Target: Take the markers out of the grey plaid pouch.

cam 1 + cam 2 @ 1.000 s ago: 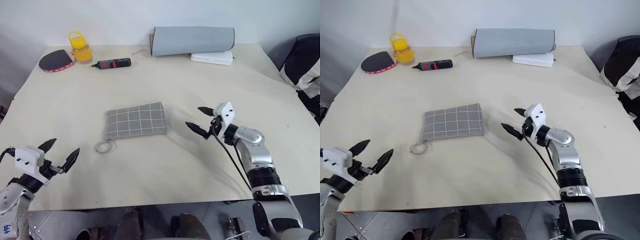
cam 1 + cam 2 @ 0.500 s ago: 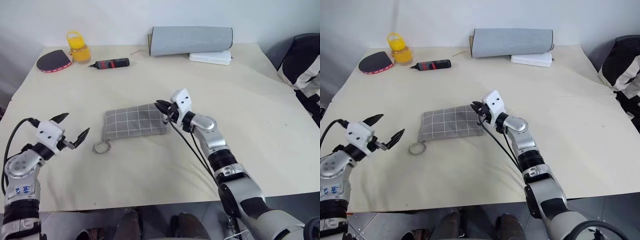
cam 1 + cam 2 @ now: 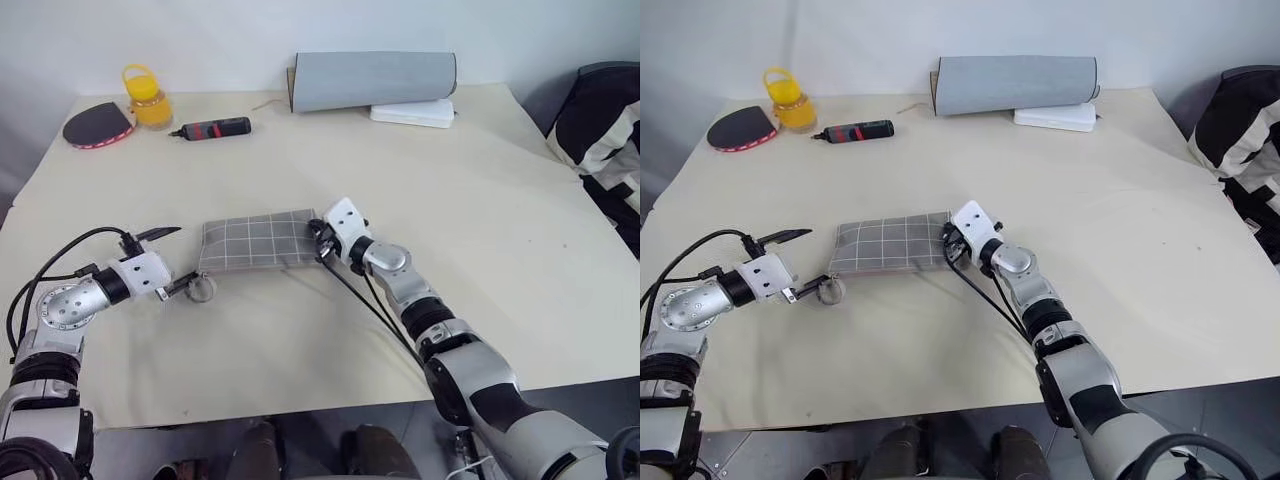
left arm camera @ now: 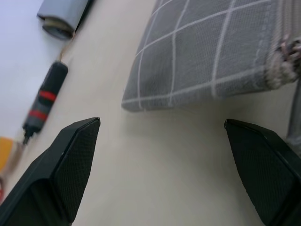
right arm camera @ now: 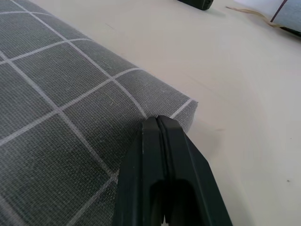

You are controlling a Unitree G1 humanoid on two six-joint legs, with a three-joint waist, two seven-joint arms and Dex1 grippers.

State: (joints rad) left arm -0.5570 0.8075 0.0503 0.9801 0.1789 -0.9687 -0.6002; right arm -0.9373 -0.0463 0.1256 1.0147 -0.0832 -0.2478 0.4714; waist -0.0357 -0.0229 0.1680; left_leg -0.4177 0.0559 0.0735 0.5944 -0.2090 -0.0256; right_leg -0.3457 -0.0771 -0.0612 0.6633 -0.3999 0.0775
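My right gripper is resting at the pouch's end (image 3: pixel 299 236) away from the ring loop. Next, my left gripper pinches the pouch's corner (image 3: pixel 206 265) next to the ring loop before I pull it.
The grey plaid pouch (image 3: pixel 255 242) lies flat at the table's middle, closed, with its ring loop (image 3: pixel 203 290) at the near left corner. The markers are hidden. My right gripper (image 3: pixel 318 236) is at the pouch's right end. Its fingers (image 5: pixel 157 141) are shut together, tips resting on the fabric near that corner, and no fabric shows between them. My left gripper (image 3: pixel 187 258) stands open at the pouch's left end, one finger above the ring loop's side and one beside it. In the left wrist view the pouch (image 4: pixel 211 52) lies just past the open fingertips (image 4: pixel 80 146).
Along the far edge are a rolled grey mat (image 3: pixel 372 80), a white box (image 3: pixel 412 113), a black-and-red pen-like tool (image 3: pixel 212 128), a yellow container (image 3: pixel 147 97) and a dark paddle (image 3: pixel 95 122). A black-and-white object (image 3: pixel 600 130) sits off the table's right side.
My right gripper swung left to the pouch's right end and shut. My left gripper came forward to the pouch's left end by the ring loop, rolling as it went, still open.
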